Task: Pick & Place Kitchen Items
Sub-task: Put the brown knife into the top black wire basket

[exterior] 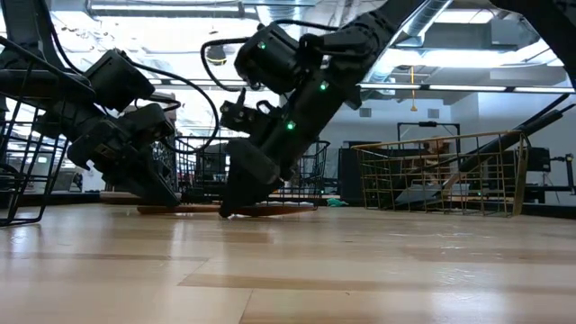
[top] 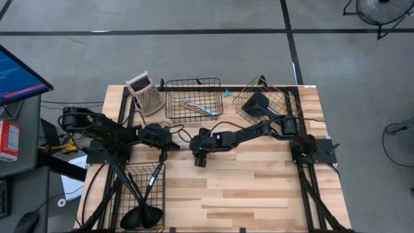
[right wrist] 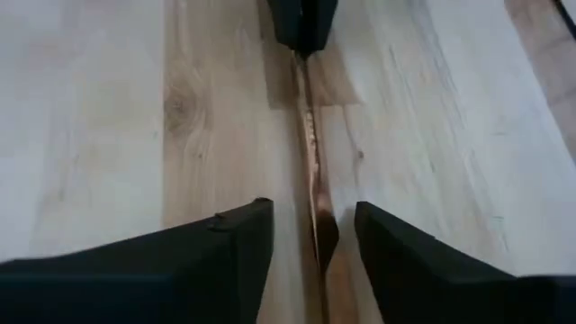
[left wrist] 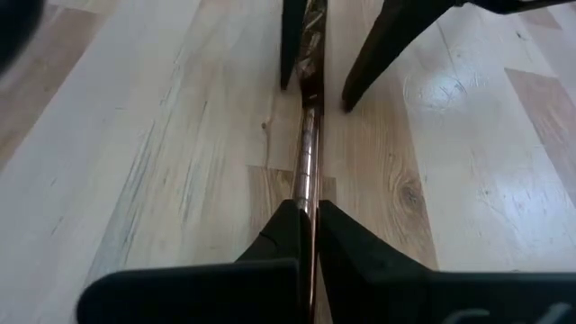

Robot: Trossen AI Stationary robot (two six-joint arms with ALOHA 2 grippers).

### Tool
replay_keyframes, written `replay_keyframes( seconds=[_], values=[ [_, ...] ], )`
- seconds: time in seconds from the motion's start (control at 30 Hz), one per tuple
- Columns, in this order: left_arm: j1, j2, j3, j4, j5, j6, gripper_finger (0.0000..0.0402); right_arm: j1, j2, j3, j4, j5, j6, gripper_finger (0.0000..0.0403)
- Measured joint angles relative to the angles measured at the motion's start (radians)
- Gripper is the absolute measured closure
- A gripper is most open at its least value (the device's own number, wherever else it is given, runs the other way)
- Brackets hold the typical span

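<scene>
My right gripper needs to lift its fingers clear before my left gripper carries the utensil to the far middle basket [top: 193,101], because those fingers are on both sides of the copper utensil's wider end [right wrist: 325,234].
A slim copper-coloured utensil [left wrist: 308,153] lies low along the wooden table's middle, running left to right, and also shows in the right wrist view [right wrist: 311,153]. My left gripper [left wrist: 308,214] is shut on its left end. My right gripper [right wrist: 313,220] is open at its other, wider end [right wrist: 321,236], one finger on either side, touching nothing that I can see. In the high view my left gripper [top: 169,140] and my right gripper [top: 200,154] face each other. In the low view the piece [exterior: 193,211] shows as a thin brown line at the tabletop. My left gripper pinches the copper piece's slim handle end [left wrist: 309,193] between its two fingers. The fingers come slanting down from the table's left and lie along the piece. The piece stretches away level, at or just above the tabletop; which, I cannot tell.
A black wire basket [top: 194,100] at the far middle holds a silver-teal piece [top: 199,108]. A copper wire basket [top: 262,103] at the far right holds a black spatula [top: 257,103]. A black basket [top: 143,184] near left holds black utensils. A pink grater [top: 143,92] stands far left.
</scene>
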Motion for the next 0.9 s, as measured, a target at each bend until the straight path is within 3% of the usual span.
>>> replay_keyframes(
  seconds=[0.3,0.43,0.57,0.9],
  values=[
    [0.002,0.0,0.0,0.007,-0.003,0.003,0.04,-0.013,0.022,0.002,-0.02,0.033,0.034,0.0389],
    [0.002,0.0,-0.001,0.019,-0.006,0.019,0.0396,-0.019,0.022,0.002,-0.018,0.033,0.066,0.038],
    [0.002,0.001,-0.001,0.036,-0.013,0.075,0.0377,-0.02,0.021,0.001,-0.013,0.006,0.067,0.0396],
    [-0.001,0.087,0.001,0.073,-0.044,0.119,0.0275,-0.013,0.023,-0.002,0.02,0.002,0.096,0.0399]
  ],
)
